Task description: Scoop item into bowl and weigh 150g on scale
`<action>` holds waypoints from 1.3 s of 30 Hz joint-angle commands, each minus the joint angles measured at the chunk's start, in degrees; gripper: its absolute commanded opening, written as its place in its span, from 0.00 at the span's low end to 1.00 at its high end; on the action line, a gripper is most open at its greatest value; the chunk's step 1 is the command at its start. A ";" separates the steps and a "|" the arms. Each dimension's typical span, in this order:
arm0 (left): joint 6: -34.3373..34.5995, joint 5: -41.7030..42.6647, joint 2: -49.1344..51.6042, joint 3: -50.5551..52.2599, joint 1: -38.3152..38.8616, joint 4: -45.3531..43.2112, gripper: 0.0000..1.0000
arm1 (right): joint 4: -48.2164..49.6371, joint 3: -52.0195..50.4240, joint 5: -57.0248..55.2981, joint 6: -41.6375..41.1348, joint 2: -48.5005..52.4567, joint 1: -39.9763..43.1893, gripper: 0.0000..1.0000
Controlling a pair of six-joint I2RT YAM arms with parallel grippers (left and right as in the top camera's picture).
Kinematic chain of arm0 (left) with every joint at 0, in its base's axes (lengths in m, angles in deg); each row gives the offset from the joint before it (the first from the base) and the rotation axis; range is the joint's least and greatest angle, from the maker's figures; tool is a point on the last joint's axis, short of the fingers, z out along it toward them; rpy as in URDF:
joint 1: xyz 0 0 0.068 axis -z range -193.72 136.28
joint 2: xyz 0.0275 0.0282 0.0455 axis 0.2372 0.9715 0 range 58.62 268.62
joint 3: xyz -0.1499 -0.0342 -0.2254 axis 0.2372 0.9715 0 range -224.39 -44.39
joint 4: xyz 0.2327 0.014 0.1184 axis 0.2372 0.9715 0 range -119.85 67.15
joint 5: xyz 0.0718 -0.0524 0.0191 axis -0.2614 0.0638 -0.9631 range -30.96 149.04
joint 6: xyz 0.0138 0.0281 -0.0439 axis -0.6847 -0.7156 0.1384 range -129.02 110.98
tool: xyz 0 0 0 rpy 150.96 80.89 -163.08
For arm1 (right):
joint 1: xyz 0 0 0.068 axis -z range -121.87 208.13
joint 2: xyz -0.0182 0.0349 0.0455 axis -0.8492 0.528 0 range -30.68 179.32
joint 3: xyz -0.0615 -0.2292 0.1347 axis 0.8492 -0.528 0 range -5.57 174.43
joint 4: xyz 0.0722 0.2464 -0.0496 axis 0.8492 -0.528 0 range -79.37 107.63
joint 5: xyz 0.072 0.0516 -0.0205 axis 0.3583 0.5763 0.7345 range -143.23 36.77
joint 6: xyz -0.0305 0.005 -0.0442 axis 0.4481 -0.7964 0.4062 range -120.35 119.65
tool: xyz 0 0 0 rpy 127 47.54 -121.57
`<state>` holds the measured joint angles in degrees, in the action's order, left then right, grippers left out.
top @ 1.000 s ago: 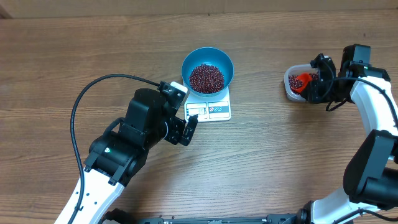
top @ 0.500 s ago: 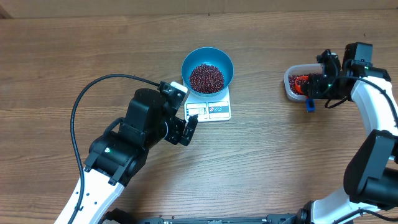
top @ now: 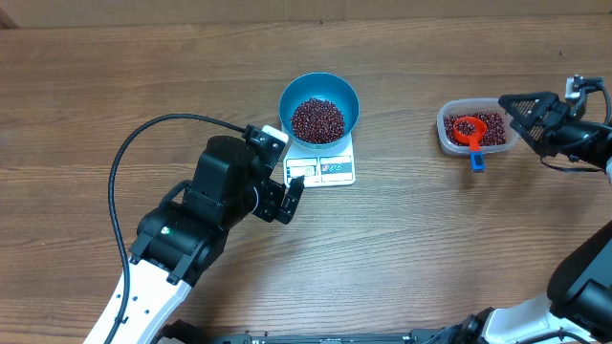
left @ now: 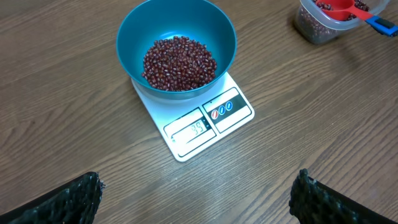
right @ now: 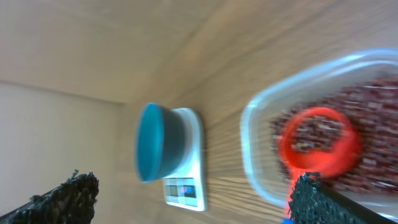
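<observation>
The scoop's blue handle sticks out over the tub's near rim (top: 475, 151) while my right gripper hovers next to the tub, so I should come around and take hold of the handle there (top: 478, 163).
The blue bowl (top: 319, 96) stands on the white scale (top: 326, 169) at mid-table, and a heap of dark red beans (top: 316, 119) fills its bottom. My left gripper (top: 287, 203) hovers open just in front of the scale. The left wrist view shows the bowl (left: 134, 31), the beans (left: 179, 61) and the scale (left: 205, 124) beyond the open gripper (left: 199, 199). My right gripper (top: 522, 117) is open and empty, just right of the bean tub. In the blurred right wrist view the open gripper (right: 193, 193) faces the bowl (right: 151, 149) and scale (right: 188, 177).
A clear plastic tub (top: 444, 134) of beans sits at the right. A red scoop (top: 467, 127) lies in it, its blue handle tip (top: 476, 162) over the near rim. The left arm's black cable (top: 143, 134) loops over the table at the left.
My right gripper has opened, let go of the red scoop and drawn back to the right. The scoop now rests in the tub. The left arm has not moved.
</observation>
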<state>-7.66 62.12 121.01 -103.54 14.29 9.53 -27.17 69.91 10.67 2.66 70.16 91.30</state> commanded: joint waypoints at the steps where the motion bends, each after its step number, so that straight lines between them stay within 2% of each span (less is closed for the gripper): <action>1: 0.55 0.83 0.20 0.09 -0.28 -0.17 1.00 | -1.27 1.53 7.52 -2.67 -1.79 -0.02 1.00; 6: 0.55 0.83 0.20 0.09 -0.28 -0.17 0.99 | -4.20 1.44 -3.17 -9.66 -2.71 0.96 1.00; 9: 0.55 0.83 0.20 0.09 -0.28 -0.15 1.00 | -4.11 1.40 -5.05 -12.20 -4.48 1.90 1.00; 11: 0.55 0.83 0.20 0.09 -0.28 -0.17 0.99 | -3.56 1.40 -9.57 -16.94 -7.87 3.02 1.00; 18: 0.55 0.83 0.20 0.09 -0.28 -0.17 0.99 | -4.59 0.79 -17.49 -20.68 -15.41 2.91 1.00; 23: 0.55 0.81 0.20 0.09 -0.28 -0.15 0.99 | -0.98 -5.33 -20.41 -23.67 -20.90 2.91 1.00; 28: 0.55 0.83 0.20 0.09 -0.28 -0.15 1.00 | 9.18 -17.53 -17.75 -29.29 -24.13 2.80 1.00; 35: 0.55 0.83 0.20 0.09 -0.28 -0.15 0.99 | 31.50 -36.41 -16.13 -42.69 -25.68 2.80 1.00; 39: 0.55 0.83 0.20 0.09 -0.28 -0.17 0.99 | 40.26 -42.82 -15.19 -46.21 -25.68 2.75 1.00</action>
<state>-7.66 62.12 121.01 -103.54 14.29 9.53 9.97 30.33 -6.01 -38.39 45.75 94.09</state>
